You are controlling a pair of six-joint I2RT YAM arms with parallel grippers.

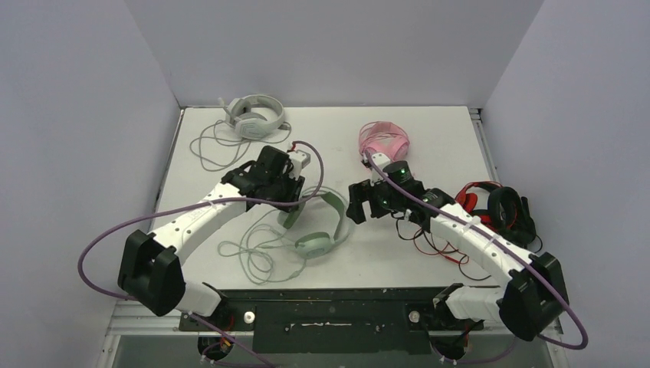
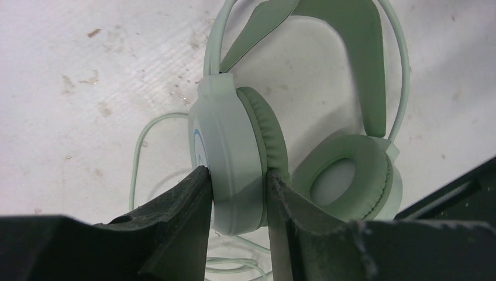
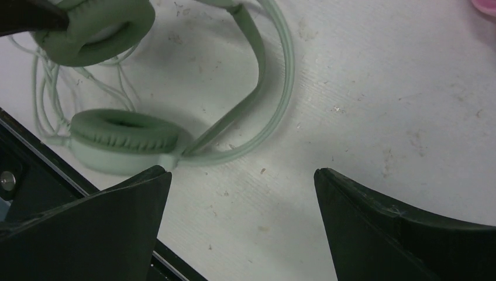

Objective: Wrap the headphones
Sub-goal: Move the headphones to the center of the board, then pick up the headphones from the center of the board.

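Observation:
The cable lies loose while my left gripper holds the ear cup (image 1: 290,218). My right gripper should take the headband (image 1: 343,205) so that my left gripper is free for the cable.
The mint green headphones (image 1: 331,217) lie at the table's middle, their thin cable (image 1: 257,257) looped in front. My left gripper (image 1: 293,205) is shut on one mint ear cup (image 2: 234,152), one finger on its shell and one on its pad, as the left wrist view (image 2: 237,178) shows; the other cup (image 2: 351,181) rests on the table. My right gripper (image 1: 359,205) is open and empty just right of the mint headband (image 3: 275,88), over bare table in its wrist view (image 3: 243,172). The pale grey-white headphones (image 1: 253,115) lie back left. The pink headphones (image 1: 383,140) lie back centre.
A red-and-black headset (image 1: 498,208) with a red cable (image 1: 437,245) lies at the right, beside my right arm. The white headset's cable (image 1: 211,149) loops at the back left. The table's dark front edge (image 1: 337,295) runs in front of the mint cable.

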